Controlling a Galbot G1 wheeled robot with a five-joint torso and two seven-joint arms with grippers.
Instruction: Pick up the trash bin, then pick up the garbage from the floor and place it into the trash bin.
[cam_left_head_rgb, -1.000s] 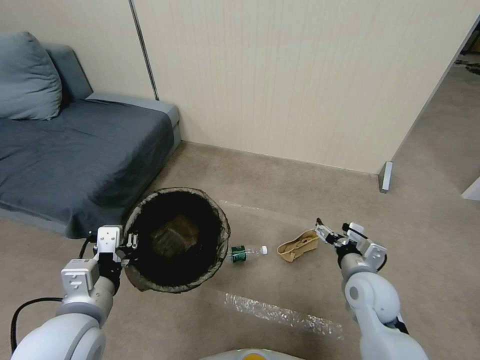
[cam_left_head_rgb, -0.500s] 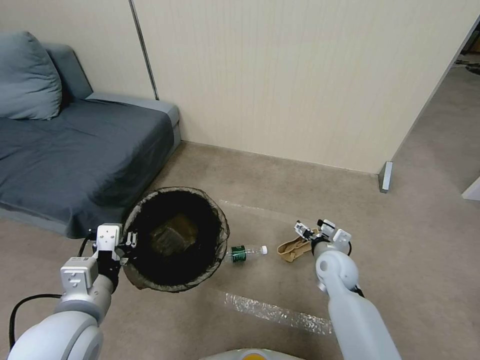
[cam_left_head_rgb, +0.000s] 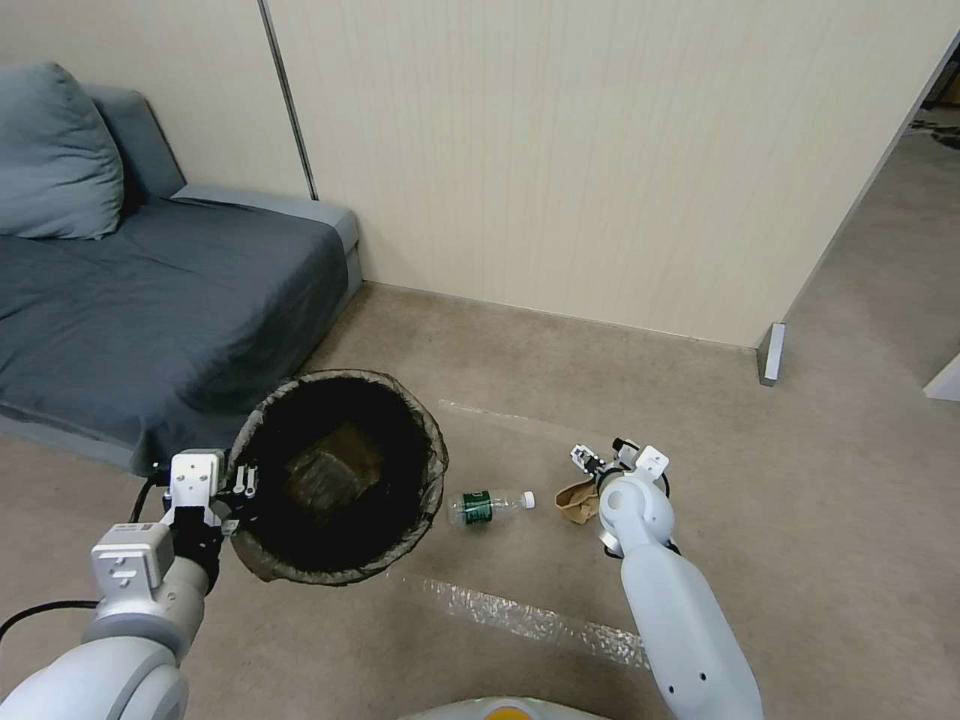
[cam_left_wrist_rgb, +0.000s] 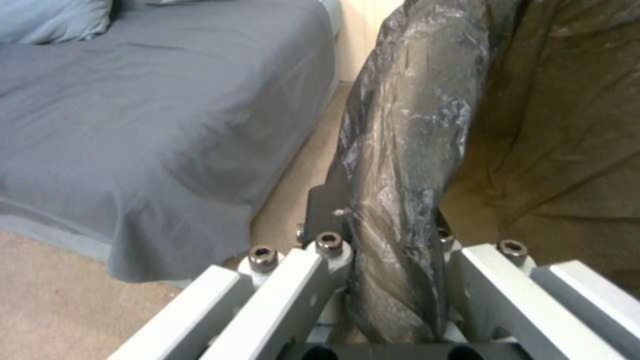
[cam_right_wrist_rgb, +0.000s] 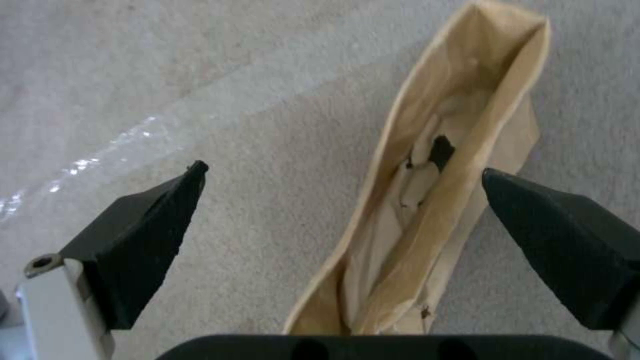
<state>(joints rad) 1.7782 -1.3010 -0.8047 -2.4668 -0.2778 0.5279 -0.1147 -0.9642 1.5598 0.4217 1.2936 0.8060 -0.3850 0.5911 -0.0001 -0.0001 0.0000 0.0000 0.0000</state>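
The brown paper bag (cam_left_head_rgb: 577, 502) is still unpinched between my right gripper's open fingers, and its creased sides stand up around a gap. The bag's far end should stay flared past the fingers once I close them on the bag and lift it.
The trash bin (cam_left_head_rgb: 428, 452), round with a dark liner over its rim, hangs at the left with my left gripper (cam_left_head_rgb: 238, 487) shut on its left rim. The left wrist view shows the liner-covered rim (cam_left_wrist_rgb: 407, 150) clamped between the fingers of the left gripper (cam_left_wrist_rgb: 393, 265). Something brown lies inside the bin. On the floor (cam_left_head_rgb: 800, 520), garbage lies to the right: a green-labelled bottle (cam_left_head_rgb: 486, 505) and a brown paper bag (cam_left_head_rgb: 574, 501). My right gripper (cam_left_head_rgb: 592, 462) is low over the bag. In the right wrist view the right gripper (cam_right_wrist_rgb: 343, 172) is open, straddling the paper bag (cam_right_wrist_rgb: 467, 105).
A grey sofa (cam_left_head_rgb: 150, 300) with a cushion stands at the left, close behind the bin. A beige wall (cam_left_head_rgb: 600, 150) runs behind, ending at a corner post (cam_left_head_rgb: 771, 352). A shiny tape strip (cam_left_head_rgb: 530, 620) crosses the carpet near me, and another tape strip (cam_right_wrist_rgb: 100, 155) lies by the bag.
My right arm has swung left and down, bringing its open gripper over the paper bag. The left arm and the bin have shifted slightly left.
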